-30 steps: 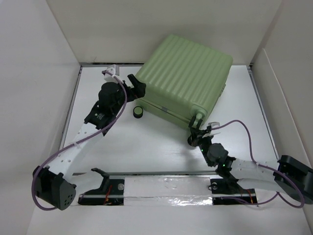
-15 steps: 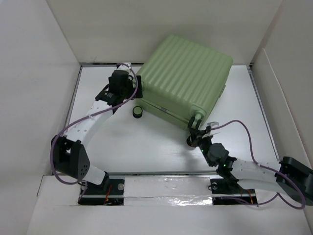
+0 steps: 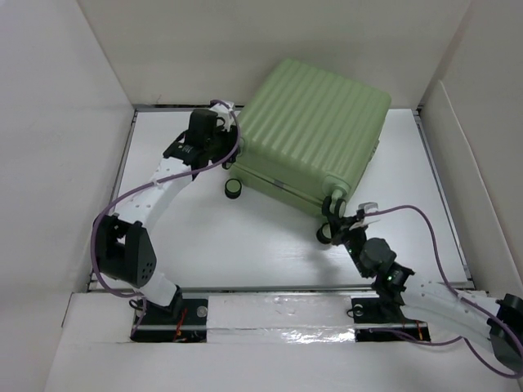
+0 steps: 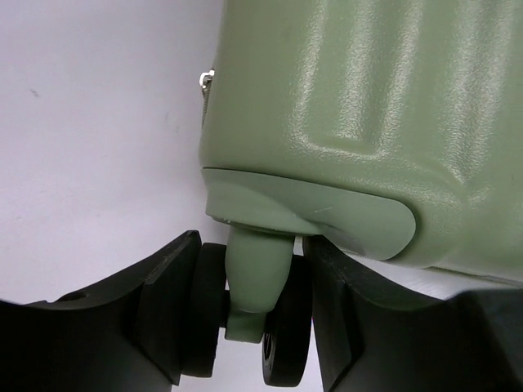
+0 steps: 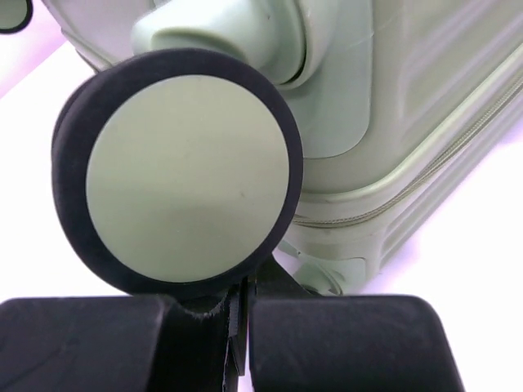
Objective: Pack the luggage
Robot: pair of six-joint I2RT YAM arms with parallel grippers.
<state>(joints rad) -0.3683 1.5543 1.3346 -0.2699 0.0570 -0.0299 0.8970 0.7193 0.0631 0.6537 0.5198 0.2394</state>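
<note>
The luggage lies crooked, and the wheel in my left gripper is far back. Next, I swing that wheel toward the table's near edge until the luggage sits straight.
The luggage, light green and ribbed, lies closed on the white table. At its left corner my left gripper has its black fingers pressed on both sides of a twin spinner wheel, whose green fork stands between them. My right gripper is at the near corner, just below a big green-faced wheel. Its pads are together.
Another wheel sticks out on the luggage's near left side. White walls enclose the table on the left, back and right. A taped rail runs along the near edge by the arm bases.
My left arm reached in to the luggage's left corner and its jaws closed from wide open onto the wheel. The right gripper shifted slightly right and nearer, still shut.
</note>
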